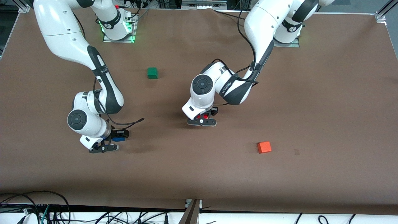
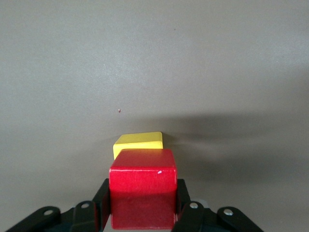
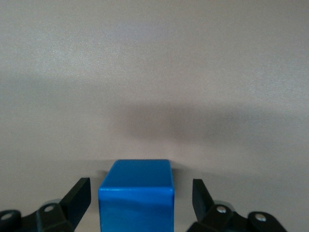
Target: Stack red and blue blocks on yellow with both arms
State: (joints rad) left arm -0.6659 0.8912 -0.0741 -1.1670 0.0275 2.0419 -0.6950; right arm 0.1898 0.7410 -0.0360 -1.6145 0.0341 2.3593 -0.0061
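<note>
The robot's left gripper is in the way above the yellow cube (image 2: 138,140), so it should let go of the red block (image 2: 143,187) and move away before the right gripper brings the blue block.
My left gripper (image 1: 202,119) is low over the middle of the table, shut on the deep red block (image 2: 142,186). Its fingers (image 2: 102,198) press both sides of the block. The yellow cube (image 2: 139,140) sits on the table just under the red block and shows partly past it; in the front view the gripper hides it. My right gripper (image 1: 107,145) is down at the table toward the right arm's end. It is open, with its fingers (image 3: 79,193) on either side of the blue block (image 3: 136,195), a gap on each side. The blue block (image 1: 119,139) rests on the table.
A green cube (image 1: 152,72) sits nearer the robots' bases, between the two arms. An orange cube (image 1: 264,147) lies toward the left arm's end, nearer the front camera than the left gripper. Cables run along the table's near edge (image 1: 93,203).
</note>
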